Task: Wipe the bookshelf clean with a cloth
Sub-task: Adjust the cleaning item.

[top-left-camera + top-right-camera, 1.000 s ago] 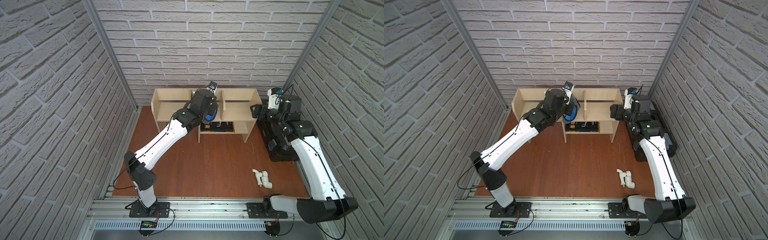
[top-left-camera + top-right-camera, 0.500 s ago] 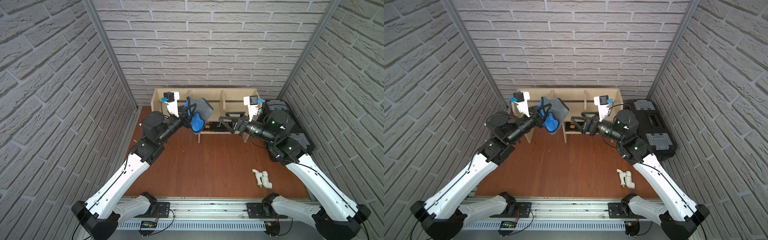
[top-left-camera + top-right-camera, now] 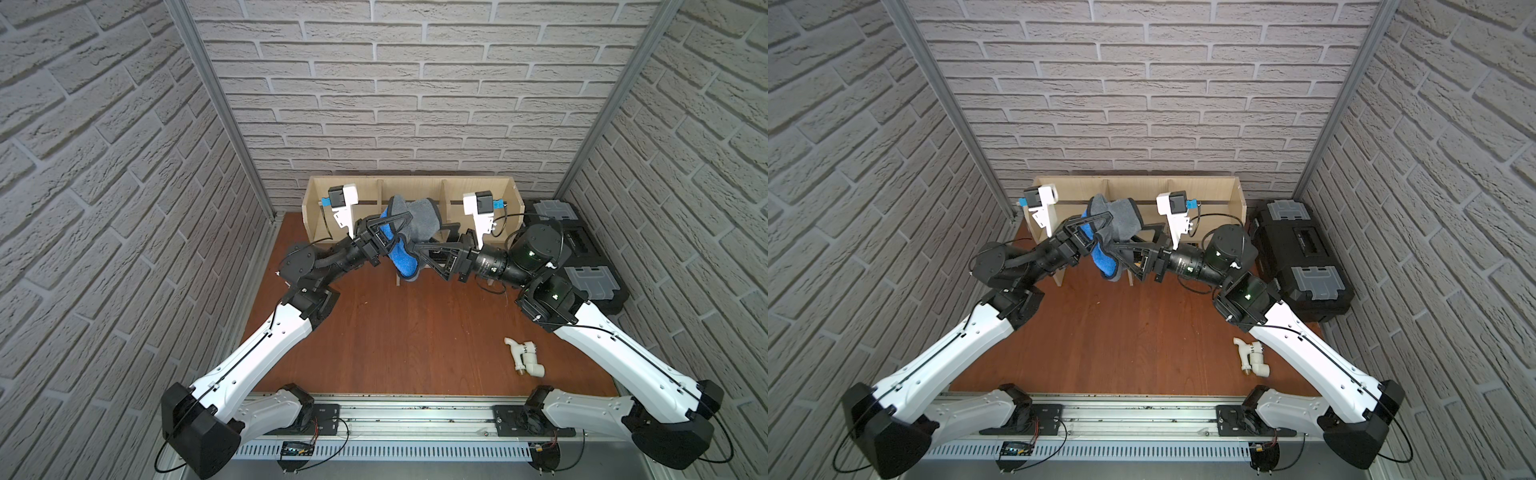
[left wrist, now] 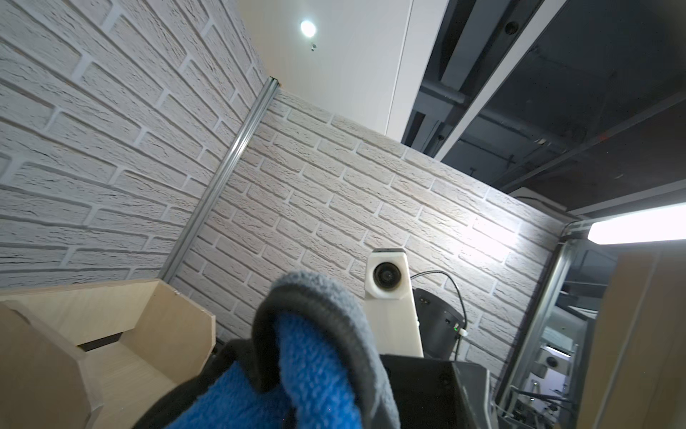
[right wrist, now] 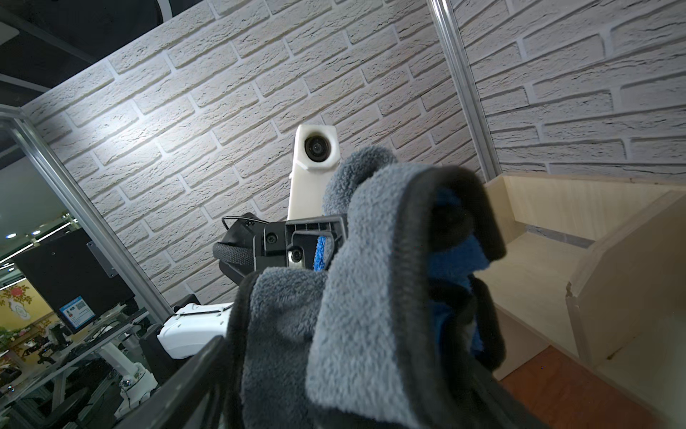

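I should pass the cloth [image 3: 422, 219], now held in my left gripper, to my right gripper, because the bookshelf stands unheld. My left gripper should then grip the bookshelf's end panel [image 3: 309, 197].
The cloth [image 3: 417, 218] [image 3: 1121, 220], grey outside and blue inside, hangs in the air in front of the middle of the light-wood bookshelf [image 3: 473, 185] [image 3: 1208, 183]. My left gripper [image 3: 397, 226] [image 3: 1096, 224] is shut on it from the left. Coming from the right, my right gripper [image 3: 426, 245] [image 3: 1133, 241] is open, its fingers spread wide on either side of the cloth's lower folds. The cloth [image 4: 315, 371] hides the left jaws in the left wrist view. In the right wrist view the cloth [image 5: 352, 315] fills the gap between the right fingers [image 5: 193, 371].
A black toolbox [image 3: 582, 257] [image 3: 1304, 257] stands right of the bookshelf. A white pipe fitting [image 3: 524, 357] [image 3: 1252, 357] lies on the brown table near the right arm. Brick walls close in three sides. A metal rail [image 3: 395, 415] runs along the front.
The left arm has pulled the cloth out of the bookshelf and lifted it. The right arm has swung from beside the toolbox to the middle, its fingers now around the cloth.
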Tool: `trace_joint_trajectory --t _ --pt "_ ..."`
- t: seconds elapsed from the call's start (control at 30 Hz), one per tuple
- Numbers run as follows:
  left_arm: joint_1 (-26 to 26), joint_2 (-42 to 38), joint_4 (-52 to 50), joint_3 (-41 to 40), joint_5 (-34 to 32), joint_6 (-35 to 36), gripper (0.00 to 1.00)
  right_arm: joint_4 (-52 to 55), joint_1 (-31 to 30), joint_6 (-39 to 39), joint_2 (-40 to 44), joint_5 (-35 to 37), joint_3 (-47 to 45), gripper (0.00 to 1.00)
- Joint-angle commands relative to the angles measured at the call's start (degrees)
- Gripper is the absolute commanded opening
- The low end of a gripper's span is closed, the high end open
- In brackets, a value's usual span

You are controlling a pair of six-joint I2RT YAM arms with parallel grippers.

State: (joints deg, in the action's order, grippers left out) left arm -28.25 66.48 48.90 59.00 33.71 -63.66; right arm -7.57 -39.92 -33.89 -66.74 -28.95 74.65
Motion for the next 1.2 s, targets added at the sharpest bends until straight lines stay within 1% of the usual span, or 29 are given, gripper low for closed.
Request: trace_joint_trajectory --t 0.0,0.07,0.1,0.17,0.2,0.27,0.3,0.33,0.4,0.43,0.47,0.5,0.57,0.63,0.7,0.73,0.8,0.87,0.9,0.93,0.97,1.03,1.07,1.1,1.13,1.17 --pt "0.20 2.79 22.41 -1.09 4.83 -13.77 0.00 -4.35 -0.33 -0.36 0.48 0.96 0.16 0.86" --pt "0.18 4.65 29.11 -0.40 5.46 -18.52 0.00 -5.71 -0.33 -1.18 -0.09 0.53 -0.02 0.85" --pt "0.12 5.14 30.42 0.07 5.76 -20.06 0.00 -6.87 -0.33 -1.87 -0.23 -0.05 -0.33 0.83" --pt "-0.20 5.11 30.55 0.60 6.63 -20.01 0.00 -9.74 -0.33 -3.27 -0.32 -0.90 -0.89 0.75" --pt "-0.31 4.93 30.55 0.72 7.12 -19.80 0.00 -10.38 -0.30 -3.70 -0.40 -1.02 -0.99 0.67" --pt "-0.41 4.83 30.55 0.81 7.83 -19.75 0.00 -10.64 -0.31 -3.90 -0.24 -1.02 -1.00 0.49" --pt "-0.41 4.73 30.33 0.62 8.03 -19.67 0.00 -10.58 -0.30 -3.85 -0.17 -0.79 -1.02 0.41" --pt "-0.42 4.73 29.63 0.44 7.99 -19.43 0.00 -10.49 -0.33 -3.84 -0.23 -0.62 -0.91 0.35" --pt "-0.48 4.63 27.40 0.11 7.92 -18.11 0.00 -9.84 -0.33 -3.97 -0.64 -0.34 -0.41 0.30" --pt "-0.48 4.46 25.48 -0.01 8.03 -17.12 0.00 -9.72 -0.32 -4.11 -0.88 -0.40 -0.22 0.30" --pt "-0.69 4.39 24.31 -0.24 8.03 -16.31 0.00 -9.67 -0.31 -4.32 -1.15 -0.57 -0.13 0.33" --pt "-0.91 4.30 23.25 -0.45 7.95 -15.11 0.00 -9.38 -0.39 -4.43 -1.37 -0.61 -0.08 0.40" --pt "-1.45 4.35 18.78 -0.15 8.10 -12.41 0.00 -7.58 -0.37 -3.88 -1.55 -0.23 0.14 0.59" --pt "-1.65 3.94 13.89 0.30 8.00 -9.21 0.00 -6.83 -0.56 -2.70 -1.30 -0.21 -0.27 0.65" --pt "-1.64 3.68 11.76 0.35 7.40 -7.86 0.00 -5.31 -0.95 -1.35 -1.16 0.92 -0.47 0.70" --pt "-1.74 3.74 11.99 0.45 7.04 -7.88 0.00 -4.91 -1.16 -0.76 -1.39 1.30 -0.55 0.70" --pt "-2.04 4.34 14.16 0.88 6.98 -8.94 0.00 -4.62 -1.30 -0.62 -2.11 1.71 -0.65 0.69" --pt "-2.68 5.16 16.32 1.48 7.11 -10.34 0.00 -4.79 -1.30 -0.80 -2.58 1.88 -0.75 0.56" --pt "-3.13 5.58 16.80 2.04 7.51 -10.45 0.00 -4.93 -1.30 -1.06 -2.70 1.98 -0.65 0.46" --pt "-3.46 5.99 16.58 2.59 8.03 -10.45 0.00 -4.76 -1.32 -1.01 -2.91 2.09 -0.25 0.39" --pt "-3.64 6.17 16.13 2.92 8.70 -10.10 0.01 -4.40 -1.39 -1.09 -3.06 2.19 0.18 0.33" --pt "-3.53 5.97 13.80 3.47 10.32 -8.41 0.12 -3.20 -1.40 -0.49 -3.22 2.25 1.84 0.20" --pt "-2.94 5.42 11.84 3.70 10.72 -7.16 0.20 -1.91 -1.39 0.10 -3.06 2.85 2.63 0.14" --pt "-2.08 4.49 8.59 3.91 10.68 -5.00 0.34 0.04 -1.39 1.15 -2.60 4.11 3.68 0.08" --pt "-0.94 3.05 3.32 4.45 10.24 -1.90 0.47 2.45 -1.38 2.49 -2.00 5.73 4.73 0.04" --pt "0.22 1.55 -2.69 5.19 9.33 1.38 0.56 4.74 -1.39 3.57 -1.50 7.33 5.67 0.03"
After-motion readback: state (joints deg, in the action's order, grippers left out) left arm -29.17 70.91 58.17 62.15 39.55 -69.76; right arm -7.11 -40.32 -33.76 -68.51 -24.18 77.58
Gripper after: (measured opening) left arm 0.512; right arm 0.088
